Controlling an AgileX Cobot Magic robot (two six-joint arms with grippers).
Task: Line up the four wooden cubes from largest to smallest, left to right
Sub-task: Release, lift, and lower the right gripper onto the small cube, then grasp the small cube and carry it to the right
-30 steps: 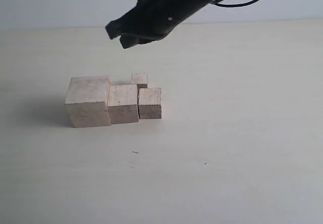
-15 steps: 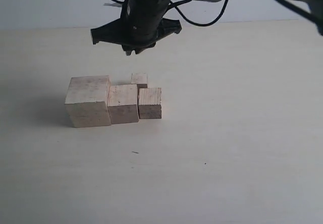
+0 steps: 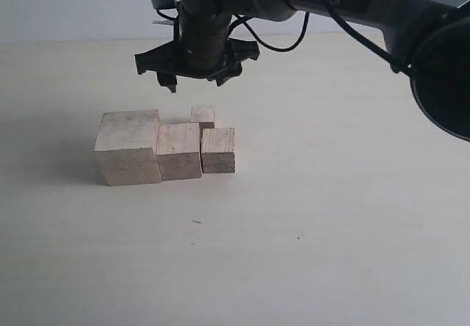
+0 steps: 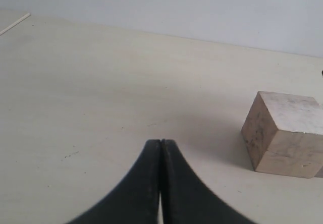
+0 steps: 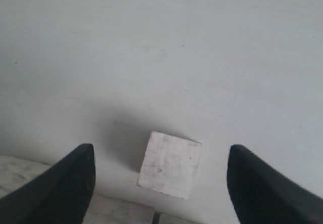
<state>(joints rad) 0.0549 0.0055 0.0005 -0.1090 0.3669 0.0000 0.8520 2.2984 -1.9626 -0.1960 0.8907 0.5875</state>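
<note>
Both sides of the smallest cube (image 5: pixel 170 164) are free between my right gripper's spread fingers. The gripper should keep going down until the fingers are on either side of the cube (image 3: pixel 203 115), then close.
The four wooden cubes sit together on the table. The largest (image 3: pixel 127 147), the second (image 3: pixel 179 151) and the third (image 3: pixel 218 150) form a row from left to right. The smallest (image 3: pixel 203 116) stands just behind the gap between the second and third. My right gripper (image 3: pixel 196 81) hangs open a little above the smallest cube (image 5: pixel 170 164), which the right wrist view shows between its spread fingers (image 5: pixel 75 181), untouched. My left gripper (image 4: pixel 161 143) is shut on nothing, high over bare table, with the largest cube (image 4: pixel 285 133) some way off to one side.
The pale table top (image 3: pixel 330 216) extends all round the cubes. A light wall (image 3: pixel 73 6) rises behind the far edge. The right arm (image 3: pixel 352 3) reaches in from the upper right above the table.
The right gripper has turned to point downward, come lower over the smallest cube and opened its jaws. The cubes have not moved.
</note>
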